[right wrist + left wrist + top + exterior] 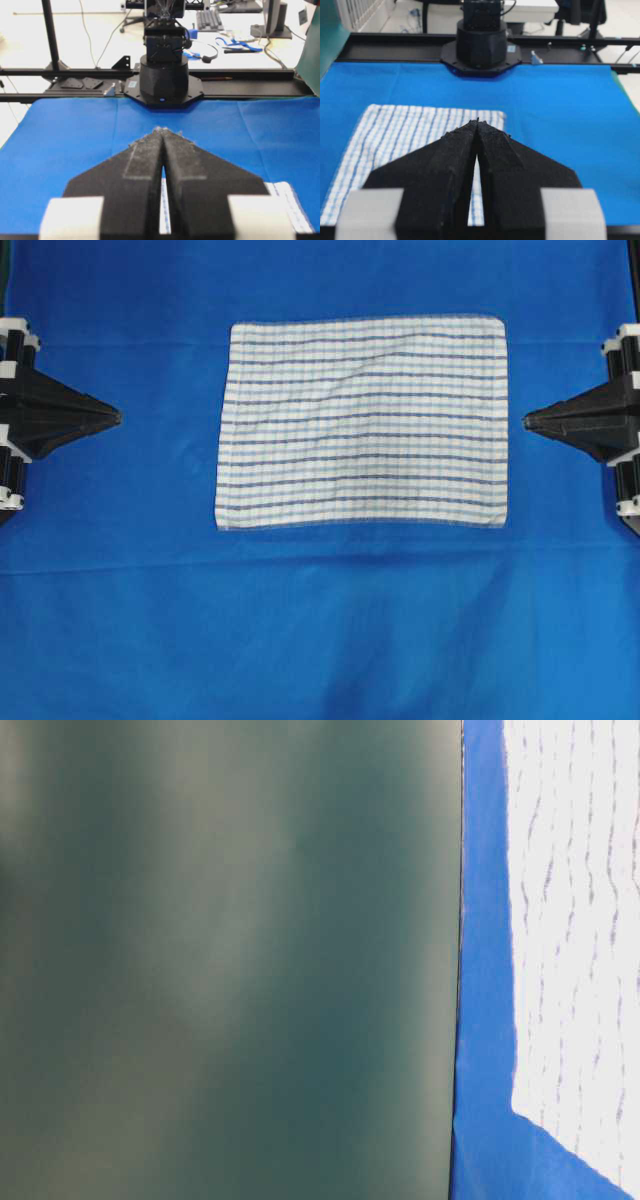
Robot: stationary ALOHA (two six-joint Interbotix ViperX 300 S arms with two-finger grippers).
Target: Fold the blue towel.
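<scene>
The white, blue-striped towel has soft wrinkles (325, 395) across it, so its far half (367, 355) will fold over and the towel's near edge will stay in place when I carry its far corners.
The towel (365, 423), white terry with thin blue stripes in a faint check, lies spread flat in the middle of the blue sheet. The left gripper (117, 418) is shut and hangs off the towel's left edge, apart from it. Off the right edge, the right gripper (527, 422) is shut too, with a narrow gap to the cloth. The left wrist view shows the towel (410, 145) below and beyond the shut tips (477, 121). The right wrist view shows a towel corner (287, 200) beside its shut tips (163, 130). Neither holds anything.
A plain blue sheet (320, 630) covers the whole table, with soft creases near the front. The opposite arm's black base (481, 40) stands at the far edge of the sheet in the left wrist view. In the table-level view a dark green panel (230, 960) fills the left side.
</scene>
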